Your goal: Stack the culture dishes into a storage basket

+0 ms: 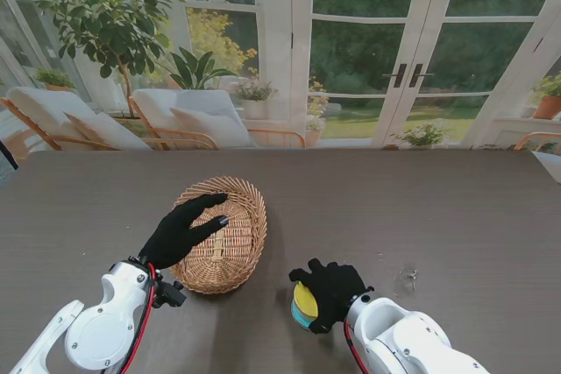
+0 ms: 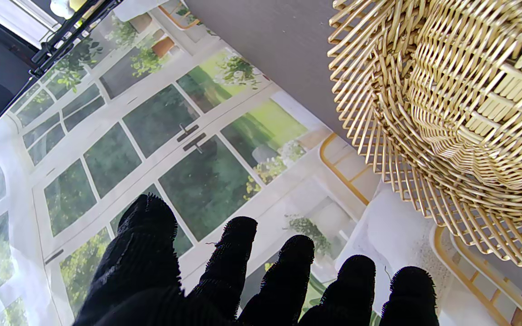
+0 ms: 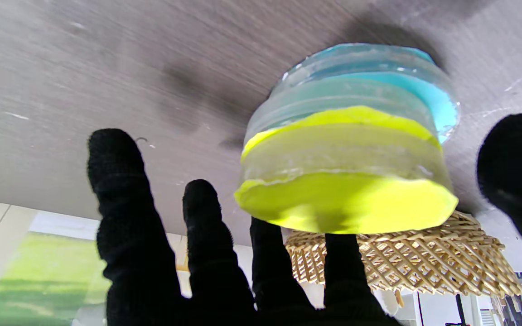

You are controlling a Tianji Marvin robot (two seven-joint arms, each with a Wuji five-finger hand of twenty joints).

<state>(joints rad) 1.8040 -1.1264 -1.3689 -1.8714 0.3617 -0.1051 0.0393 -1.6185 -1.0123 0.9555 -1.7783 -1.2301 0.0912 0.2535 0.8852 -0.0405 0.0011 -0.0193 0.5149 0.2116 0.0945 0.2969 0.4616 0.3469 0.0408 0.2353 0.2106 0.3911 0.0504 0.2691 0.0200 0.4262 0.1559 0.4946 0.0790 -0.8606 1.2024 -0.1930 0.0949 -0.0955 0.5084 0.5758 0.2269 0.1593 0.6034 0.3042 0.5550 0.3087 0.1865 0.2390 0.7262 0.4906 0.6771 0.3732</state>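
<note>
The stack of culture dishes (image 1: 304,306) will come up together when I lift, because my right gripper's thumb (image 3: 517,149) reaches down level with the blue dish.
An oval wicker storage basket (image 1: 235,238) lies on the dark table, left of centre, with nothing showing inside it. My left hand (image 1: 180,232) hovers over its near left rim, fingers stretched out and apart, holding nothing; its wrist view has the basket (image 2: 460,113) beside the fingertips (image 2: 238,235). A stack of culture dishes (image 1: 303,305), yellow and blue, stands on the table near me. My right hand (image 1: 331,291) cups it from the right, open. In the right wrist view the stack (image 3: 347,158) sits between fingers (image 3: 120,203) and thumb (image 3: 514,167), with a gap at the thumb.
A small clear glinting thing (image 1: 405,279) lies on the table right of my right hand; I cannot make out what it is. Beyond the table's far edge are chairs, plants and glass doors. The basket (image 3: 401,262) shows past the stack in the right wrist view.
</note>
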